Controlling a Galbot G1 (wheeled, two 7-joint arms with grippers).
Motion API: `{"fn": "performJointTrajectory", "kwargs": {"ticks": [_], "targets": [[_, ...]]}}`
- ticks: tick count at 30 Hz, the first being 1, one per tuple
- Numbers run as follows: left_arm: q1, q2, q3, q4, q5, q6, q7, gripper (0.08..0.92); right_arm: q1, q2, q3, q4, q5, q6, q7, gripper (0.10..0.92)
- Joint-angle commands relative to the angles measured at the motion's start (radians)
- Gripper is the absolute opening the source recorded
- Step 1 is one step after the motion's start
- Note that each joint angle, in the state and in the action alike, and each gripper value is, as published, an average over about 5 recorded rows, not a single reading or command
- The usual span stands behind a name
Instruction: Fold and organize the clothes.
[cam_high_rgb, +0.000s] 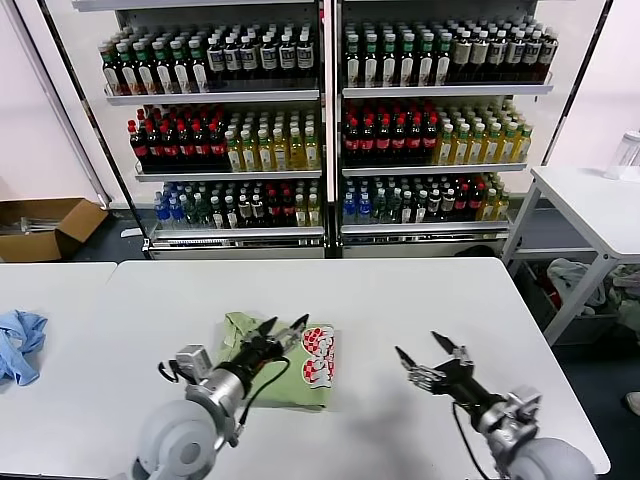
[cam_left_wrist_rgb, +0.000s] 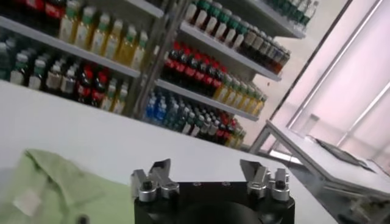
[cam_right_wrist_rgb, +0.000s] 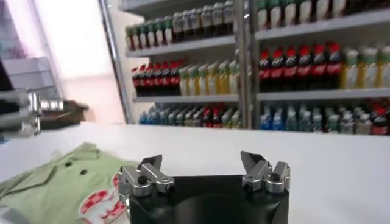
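Observation:
The folded polo shirt (cam_high_rgb: 287, 384) lies toward the left gripper's side of the table, so the robot's right gripper should take hold of its printed end (cam_high_rgb: 319, 358) and pull the shirt toward the middle.
A light green polo shirt (cam_high_rgb: 300, 375) lies folded into a compact bundle on the white table (cam_high_rgb: 400, 300), its red-and-white checkered print facing up. Hovering over the bundle, my left gripper (cam_high_rgb: 283, 330) is open and holds nothing. In the left wrist view the shirt (cam_left_wrist_rgb: 55, 189) lies beside the open left gripper (cam_left_wrist_rgb: 207, 171). My right gripper (cam_high_rgb: 430, 351) stands open above bare table to the right of the shirt. The right wrist view shows the shirt (cam_right_wrist_rgb: 67, 182) with collar and buttons beside the empty right gripper (cam_right_wrist_rgb: 201, 163).
A blue cloth (cam_high_rgb: 20, 345) lies at the far left on the neighbouring table. Drink shelves (cam_high_rgb: 330, 120) stand behind the table. A second white table (cam_high_rgb: 590, 200) stands at the right, with a cardboard box (cam_high_rgb: 45, 225) on the floor at the left.

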Motion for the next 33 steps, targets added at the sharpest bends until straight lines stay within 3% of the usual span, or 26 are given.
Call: {"fn": "performJointTrajectory", "kwargs": {"ticks": [1,13,23,33], "targets": [[0.058,0.088,-0.216,-0.034,-0.012,-0.013,0.054,0.782,0.277,0.006,-0.395,-0.197,-0.041,-0.123,0.079,0.823],[0.135,0.02,-0.208,-0.086,0.082,-0.013,0.05,0.823,0.484,0.074,-0.61,-0.364,-0.029,-0.198,0.124,0.798],[0.134,0.03,-0.225,-0.09,0.079,-0.013,0.051,0.823,0.5,0.085,-0.631,-0.347,-0.046,-0.204,0.108,0.524],[0.125,0.033,-0.231,-0.074,0.08,-0.015,0.053,0.823,0.389,-0.012,-0.484,-0.203,-0.117,-0.181,0.038,0.23]]}}
